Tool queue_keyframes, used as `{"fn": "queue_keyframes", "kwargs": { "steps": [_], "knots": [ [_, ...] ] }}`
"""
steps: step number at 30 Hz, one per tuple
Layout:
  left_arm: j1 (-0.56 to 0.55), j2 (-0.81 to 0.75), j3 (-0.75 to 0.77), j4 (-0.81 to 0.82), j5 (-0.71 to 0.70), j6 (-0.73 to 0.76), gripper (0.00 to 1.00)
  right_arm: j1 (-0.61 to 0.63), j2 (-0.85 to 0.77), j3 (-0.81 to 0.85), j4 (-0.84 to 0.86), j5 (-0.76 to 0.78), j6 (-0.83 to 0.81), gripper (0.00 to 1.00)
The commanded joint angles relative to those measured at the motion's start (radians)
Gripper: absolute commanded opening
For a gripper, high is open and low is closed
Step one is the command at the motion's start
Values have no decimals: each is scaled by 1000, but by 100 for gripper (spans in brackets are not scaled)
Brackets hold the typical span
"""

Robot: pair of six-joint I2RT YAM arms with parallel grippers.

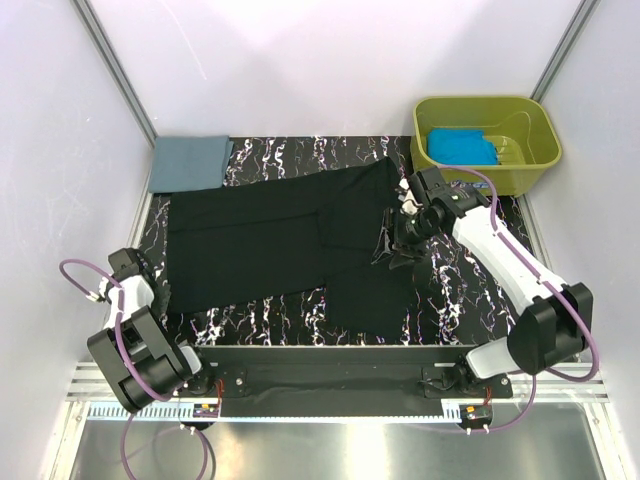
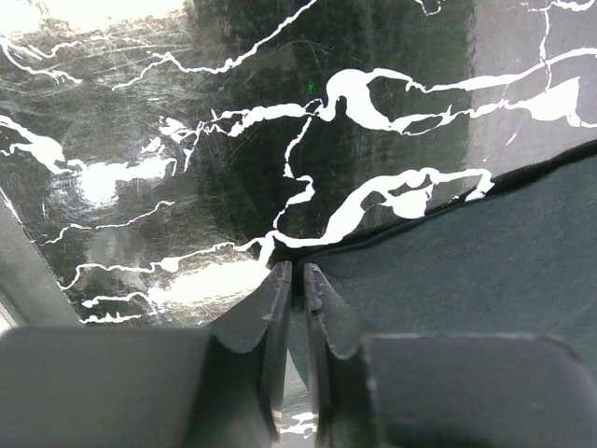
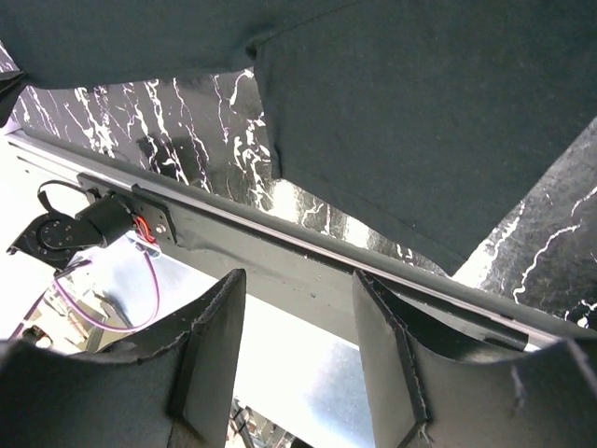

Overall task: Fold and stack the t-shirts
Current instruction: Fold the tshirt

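Note:
The sleeve (image 1: 370, 305) is joined to the body by a seam (image 1: 345, 277), so it should come along and fold over the black t-shirt when I fold the t-shirt's near side outward.
The large black t-shirt (image 1: 270, 240) lies spread across the marbled table, one sleeve reaching the front edge. My left gripper (image 1: 158, 293) sits at its near left corner. In the left wrist view the left gripper (image 2: 297, 271) has its jaws pinched together, with the hem of the black t-shirt (image 2: 466, 261) between them. My right gripper (image 1: 395, 250) hovers over the shirt's right side. There the right gripper (image 3: 297, 280) stands open and empty, with the black t-shirt (image 3: 420, 112) beyond it. A slate grey-blue t-shirt (image 1: 188, 163) lies folded at the back left. The turquoise t-shirt (image 1: 460, 146) is in the tub.
The olive-green tub (image 1: 535, 150) stands at the back right corner. White walls close in the left, back and right sides. A dark rail (image 1: 320, 355) runs along the table's front edge between the arm bases. Bare marbled tabletop (image 1: 270, 320) shows in front of the shirt.

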Motion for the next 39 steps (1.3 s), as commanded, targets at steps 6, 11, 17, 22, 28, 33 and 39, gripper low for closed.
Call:
{"fn": "queue_keyframes", "kwargs": {
  "steps": [6, 11, 17, 22, 28, 33, 39],
  "knots": [
    [6, 5, -25, -12, 3, 19, 0, -60, -78, -142, -24, 90, 60, 55],
    [4, -4, -22, -32, 30, 54, 0, -266, -101, -344, 30, 29, 62, 44],
    [0, -17, -27, -36, 75, 65, 0, -270, -53, -429, 128, 62, 43, 52],
    [1, -32, -8, -58, 81, 62, 0, -268, -22, -535, 248, 19, 118, 54],
    [1, -50, 10, -78, 95, 56, 0, -227, -78, -608, 420, 158, 238, 49],
    [1, -54, 10, -84, 109, 42, 0, -176, -47, -599, 473, 277, 279, 48],
    [3, -51, 13, -94, 113, 27, 0, -130, 10, -622, 476, 321, 341, 44]
  ]
}}
